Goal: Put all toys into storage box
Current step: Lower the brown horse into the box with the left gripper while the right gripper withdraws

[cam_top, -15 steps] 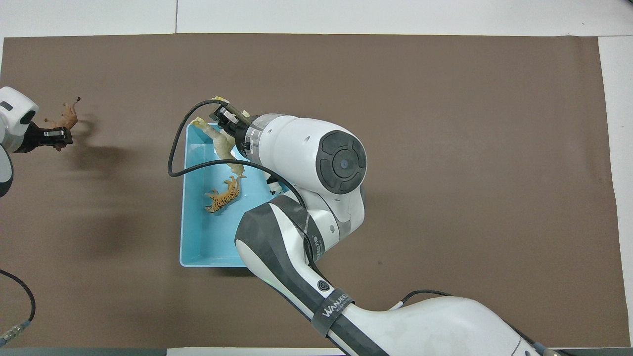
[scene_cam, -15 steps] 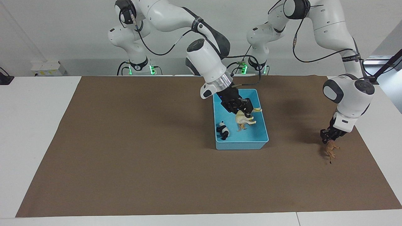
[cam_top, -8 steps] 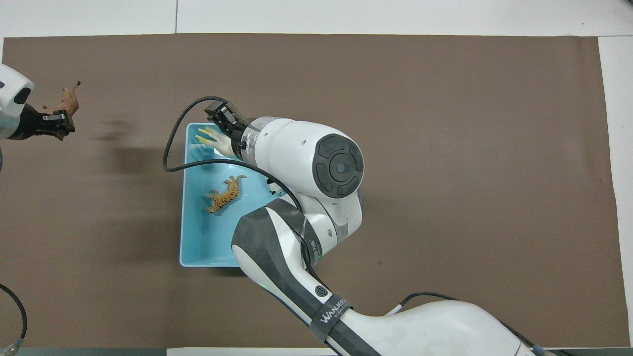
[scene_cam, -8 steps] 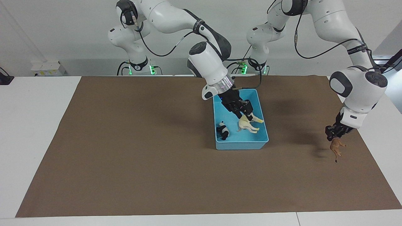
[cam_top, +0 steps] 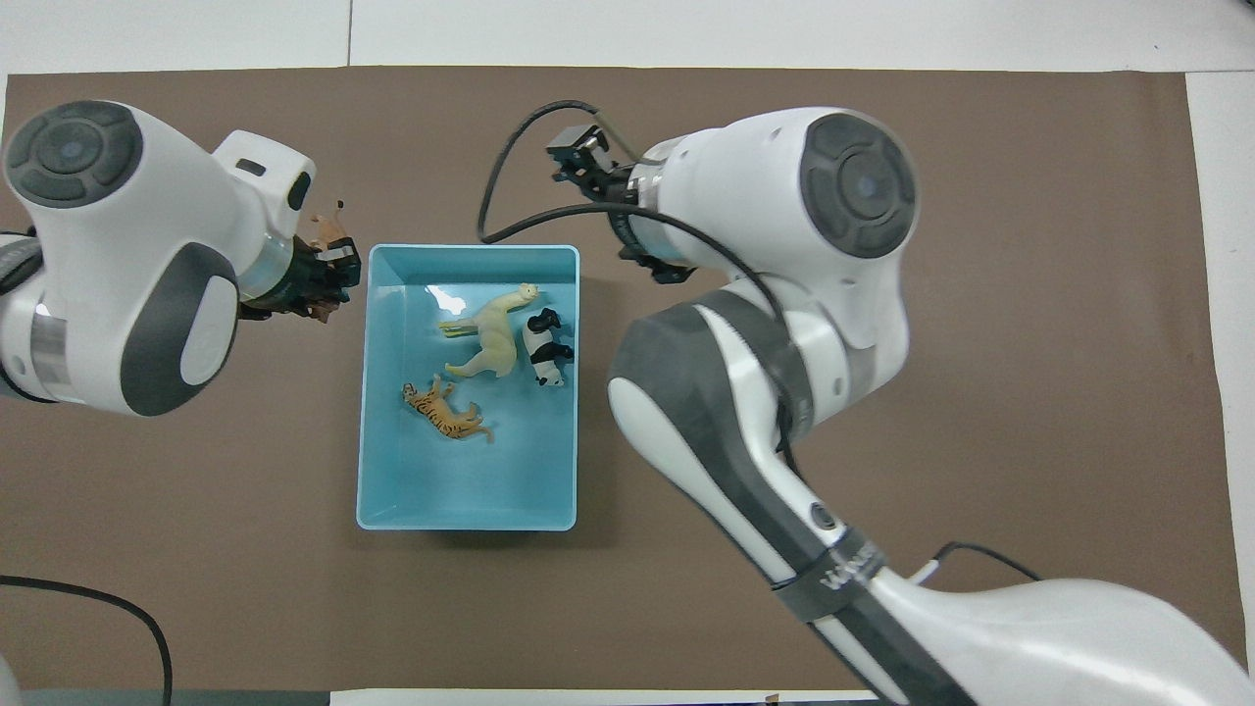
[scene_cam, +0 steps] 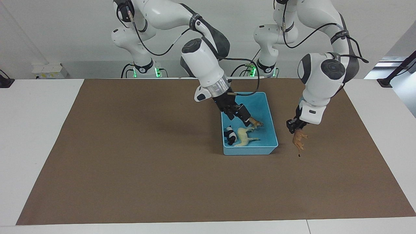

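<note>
My right gripper needs to move away first, because it is hanging close beside the storage box (scene_cam: 236,124). My left gripper will then drop the brown lion in beside the tiger.
The light blue storage box (scene_cam: 250,151) stands mid-table and also shows in the overhead view (cam_top: 469,500). In it lie the cream-white horse (scene_cam: 246,136) (cam_top: 490,328), the black-and-white panda (scene_cam: 230,135) (cam_top: 544,348) and the orange striped tiger (scene_cam: 256,123) (cam_top: 446,412). My right gripper (scene_cam: 243,116) is open and empty; in the overhead view it can be seen just past the box's back right corner. My left gripper (scene_cam: 294,127) (cam_top: 333,284) is shut on the brown lion (scene_cam: 298,140) (cam_top: 326,233). It holds the lion in the air over the mat, beside the box wall toward the left arm's end.
A brown mat (scene_cam: 146,162) covers the white table (scene_cam: 35,130). A black cable (cam_top: 510,176) loops from the right wrist above the mat, farther from the robots than the box.
The right gripper let go of the horse, which now lies in the box beside the panda, and rose. The left gripper lifted the lion and carried it to beside the box.
</note>
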Controlling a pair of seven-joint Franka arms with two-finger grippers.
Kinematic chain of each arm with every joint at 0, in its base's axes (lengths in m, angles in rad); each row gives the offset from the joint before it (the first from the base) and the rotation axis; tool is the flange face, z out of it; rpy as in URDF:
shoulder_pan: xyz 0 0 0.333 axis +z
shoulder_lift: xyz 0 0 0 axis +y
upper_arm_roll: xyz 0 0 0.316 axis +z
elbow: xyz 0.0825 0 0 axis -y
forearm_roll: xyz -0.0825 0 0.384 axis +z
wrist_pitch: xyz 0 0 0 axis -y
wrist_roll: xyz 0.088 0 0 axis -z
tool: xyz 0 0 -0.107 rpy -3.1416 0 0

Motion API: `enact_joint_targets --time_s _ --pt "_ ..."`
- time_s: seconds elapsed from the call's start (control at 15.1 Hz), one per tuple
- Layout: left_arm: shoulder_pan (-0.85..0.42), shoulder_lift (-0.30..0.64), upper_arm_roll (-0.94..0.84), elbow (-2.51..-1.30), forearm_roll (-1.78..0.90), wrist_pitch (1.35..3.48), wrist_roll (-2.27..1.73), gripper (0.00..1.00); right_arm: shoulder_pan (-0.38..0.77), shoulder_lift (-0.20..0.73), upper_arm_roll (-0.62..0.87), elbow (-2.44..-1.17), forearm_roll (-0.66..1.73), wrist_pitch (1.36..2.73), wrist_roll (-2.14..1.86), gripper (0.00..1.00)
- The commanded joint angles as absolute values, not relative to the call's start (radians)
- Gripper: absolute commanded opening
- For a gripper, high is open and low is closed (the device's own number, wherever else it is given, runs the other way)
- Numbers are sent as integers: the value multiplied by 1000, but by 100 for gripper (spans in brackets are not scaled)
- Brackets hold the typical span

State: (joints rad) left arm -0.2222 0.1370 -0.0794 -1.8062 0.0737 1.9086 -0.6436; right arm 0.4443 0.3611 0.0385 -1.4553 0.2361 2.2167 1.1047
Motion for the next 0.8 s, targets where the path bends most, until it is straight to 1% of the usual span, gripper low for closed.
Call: enact_joint_targets --time_s 0.0,0.07,0.13,0.2,0.33,0.53,0.66,0.73 --pt "-348 103 -64 -1838 78 1881 -773 0 356 298 43 -1474 183 2050 843 100" --pt "-377 95 -64 -1853 78 1881 -793 26 313 282 41 -1471 158 1987 759 100" --pt "-386 92 -66 -1859 78 1881 -782 95 273 264 43 -1479 122 1939 668 100" --pt "-387 84 -67 -1867 77 1870 -779 100 237 244 44 -1483 88 1896 547 100" --pt "-385 83 -67 -1865 77 1850 -773 100 151 221 43 -1483 78 1821 346 100" --pt "-353 80 -54 -1858 77 1859 -711 100 20 189 41 -1482 60 1746 46 100" --pt "-267 75 -54 -1833 69 1861 -591 100 -43 161 43 -1482 2 1715 -128 100" --pt "-224 58 -54 -1830 68 1859 -528 100 -61 147 43 -1482 -11 1703 -191 100"
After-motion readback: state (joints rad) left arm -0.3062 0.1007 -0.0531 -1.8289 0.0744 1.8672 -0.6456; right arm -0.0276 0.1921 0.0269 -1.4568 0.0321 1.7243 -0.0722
